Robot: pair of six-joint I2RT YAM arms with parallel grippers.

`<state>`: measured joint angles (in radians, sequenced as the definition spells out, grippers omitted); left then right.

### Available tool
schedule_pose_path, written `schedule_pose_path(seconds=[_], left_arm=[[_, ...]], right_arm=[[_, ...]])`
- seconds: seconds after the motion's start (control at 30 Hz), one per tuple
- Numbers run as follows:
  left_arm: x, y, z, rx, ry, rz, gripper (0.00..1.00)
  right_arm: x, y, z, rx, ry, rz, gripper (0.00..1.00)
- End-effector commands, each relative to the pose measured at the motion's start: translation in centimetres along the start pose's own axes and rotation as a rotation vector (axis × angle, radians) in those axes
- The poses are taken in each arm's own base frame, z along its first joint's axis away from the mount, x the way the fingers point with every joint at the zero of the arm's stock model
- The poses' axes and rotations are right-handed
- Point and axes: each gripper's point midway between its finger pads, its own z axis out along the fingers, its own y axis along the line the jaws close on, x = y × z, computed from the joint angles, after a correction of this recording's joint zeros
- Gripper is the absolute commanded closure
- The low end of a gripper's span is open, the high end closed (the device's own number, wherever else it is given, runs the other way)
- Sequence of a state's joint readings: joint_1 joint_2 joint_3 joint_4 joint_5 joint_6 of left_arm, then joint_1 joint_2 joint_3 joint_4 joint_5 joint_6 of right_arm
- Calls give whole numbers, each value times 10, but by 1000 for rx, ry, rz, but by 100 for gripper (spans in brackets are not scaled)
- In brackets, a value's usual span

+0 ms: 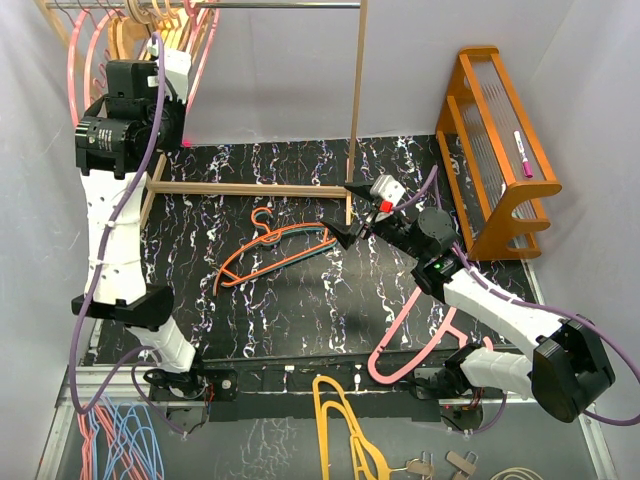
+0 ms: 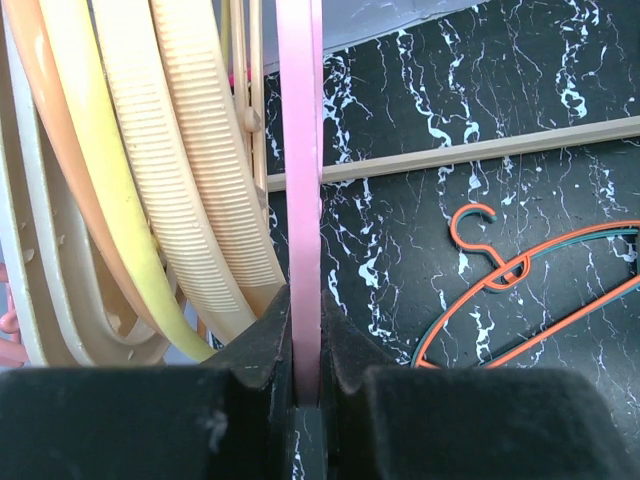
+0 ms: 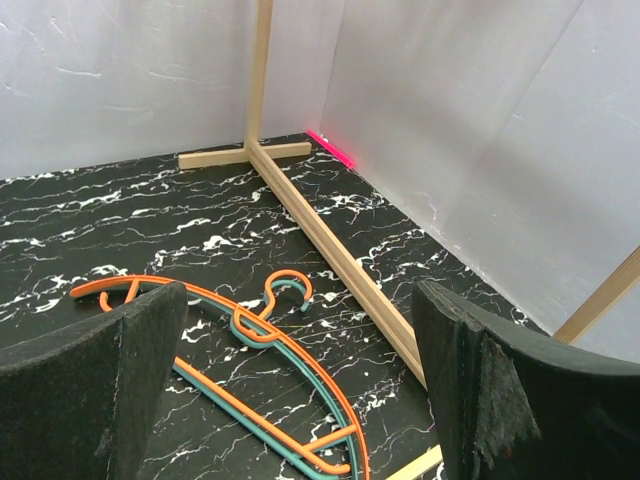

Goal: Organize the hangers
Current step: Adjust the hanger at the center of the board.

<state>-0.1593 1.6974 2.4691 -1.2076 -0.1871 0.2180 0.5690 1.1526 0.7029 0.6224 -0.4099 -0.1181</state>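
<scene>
The pink hanger [image 1: 204,55] is hanging next to tan hangers, apart from the other pink hangers. My left gripper should therefore unhook it and hand it to my right gripper [image 1: 344,212].
My left gripper [image 1: 185,60] is up at the rack's rail [image 1: 280,5], shut on a pink hanger [image 2: 300,150] that hangs among tan and yellow hangers [image 2: 190,190]. An orange hanger [image 1: 262,252] lies on a teal hanger [image 1: 300,240] on the black mat; both show in the left wrist view [image 2: 520,290] and the right wrist view [image 3: 290,370]. My right gripper [image 1: 350,228] is open and empty, just right of and above that pair. Another pink hanger [image 1: 405,330] lies under my right arm.
The wooden rack's base bar [image 1: 250,188] and right post [image 1: 356,100] stand on the marbled mat [image 1: 300,310]. An orange wooden shelf [image 1: 495,150] with a pink marker stands at the right. A mustard-yellow hanger [image 1: 335,420] and a blue-and-pink bunch [image 1: 115,435] lie off the mat's front.
</scene>
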Motion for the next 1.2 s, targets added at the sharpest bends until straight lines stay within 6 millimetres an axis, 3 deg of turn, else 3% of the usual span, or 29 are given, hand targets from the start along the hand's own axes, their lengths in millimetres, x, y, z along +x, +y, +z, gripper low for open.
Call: schedule_pose_path(seconds=[0.0, 0.1, 0.27, 0.63, 0.83, 0.97, 1.17], left_arm=[[-9, 7, 0, -29, -39, -15, 100], [-11, 9, 5, -41, -32, -7, 100], [12, -2, 21, 1, 85, 10, 100], [36, -9, 10, 36, 166, 24, 100], [-2, 20, -5, -83, 12, 50, 100], [-23, 32, -13, -138, -90, 56, 100], [-24, 35, 8, -160, -49, 96, 100]], right_arm=[[-17, -6, -3, 28, -49, -41, 2], [-15, -5, -3, 25, -45, -41, 2], [-13, -4, -4, 22, -38, -40, 2], [-5, -1, -7, 8, -24, -20, 2], [-10, 3, -6, -6, -35, -8, 2], [-19, 18, -1, -115, -47, -3, 2], [-18, 29, 7, -201, -35, 15, 2]])
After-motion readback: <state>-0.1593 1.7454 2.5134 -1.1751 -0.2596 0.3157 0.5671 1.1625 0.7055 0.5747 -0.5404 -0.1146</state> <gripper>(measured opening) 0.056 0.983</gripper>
